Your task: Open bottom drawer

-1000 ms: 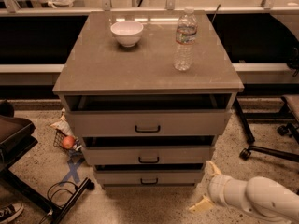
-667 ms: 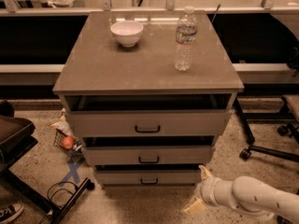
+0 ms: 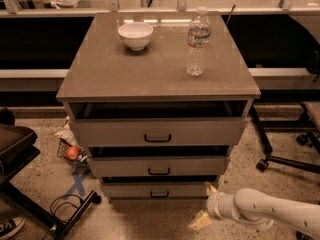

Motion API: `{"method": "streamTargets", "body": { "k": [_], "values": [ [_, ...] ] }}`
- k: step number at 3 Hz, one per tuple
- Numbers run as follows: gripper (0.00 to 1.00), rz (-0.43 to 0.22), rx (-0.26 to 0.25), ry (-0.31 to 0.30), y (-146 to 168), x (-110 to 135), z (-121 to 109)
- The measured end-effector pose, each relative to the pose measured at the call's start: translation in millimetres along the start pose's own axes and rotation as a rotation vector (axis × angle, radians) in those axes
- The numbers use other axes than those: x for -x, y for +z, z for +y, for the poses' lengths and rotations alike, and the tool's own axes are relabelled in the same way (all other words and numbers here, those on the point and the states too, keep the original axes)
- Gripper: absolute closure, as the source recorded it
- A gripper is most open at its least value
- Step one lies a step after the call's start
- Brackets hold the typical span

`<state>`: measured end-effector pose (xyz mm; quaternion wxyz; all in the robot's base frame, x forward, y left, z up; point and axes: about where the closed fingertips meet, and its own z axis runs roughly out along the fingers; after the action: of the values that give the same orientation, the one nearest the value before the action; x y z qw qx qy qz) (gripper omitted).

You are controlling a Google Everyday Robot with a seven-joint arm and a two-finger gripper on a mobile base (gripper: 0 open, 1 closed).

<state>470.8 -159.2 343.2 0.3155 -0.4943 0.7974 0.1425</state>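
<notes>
My gripper keeps moving toward the front's top edge point(image 3: 197, 185) until its fingers straddle it, because the gap point(image 3: 178, 179) above the bottom drawer's front leaves room for a finger.
The grey-beige cabinet point(image 3: 160, 79) has three drawers, each showing a dark gap above its front. The bottom drawer point(image 3: 130, 190) is the lowest and shortest, with a small dark bar handle point(image 3: 160, 194). My gripper point(image 3: 206, 204) is low at the front right, on the end of the white arm point(image 3: 270, 211). It sits just off the bottom drawer's right end, near the floor. Its fingers are spread open and hold nothing. One fingertip point(image 3: 210, 187) is close to the drawer's right corner and the other point(image 3: 199, 222) points down-left.
A white bowl point(image 3: 135, 35) and a water bottle point(image 3: 198, 42) stand on the cabinet top. Chair bases point(image 3: 280, 161) stand at the right. A dark chair frame point(image 3: 30, 184), cables, a small basket with a red fruit point(image 3: 73, 152) and blue tape point(image 3: 77, 183) lie at the left.
My arm has moved left, bringing the gripper closer to the bottom drawer's right end. The drawers have not moved.
</notes>
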Motion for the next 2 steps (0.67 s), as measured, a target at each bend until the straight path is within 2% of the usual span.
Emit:
{"method": "streamTargets", "body": {
  "k": [2],
  "values": [
    [0.00, 0.009, 0.074, 0.030, 59, -14, -26]
  ]
}}
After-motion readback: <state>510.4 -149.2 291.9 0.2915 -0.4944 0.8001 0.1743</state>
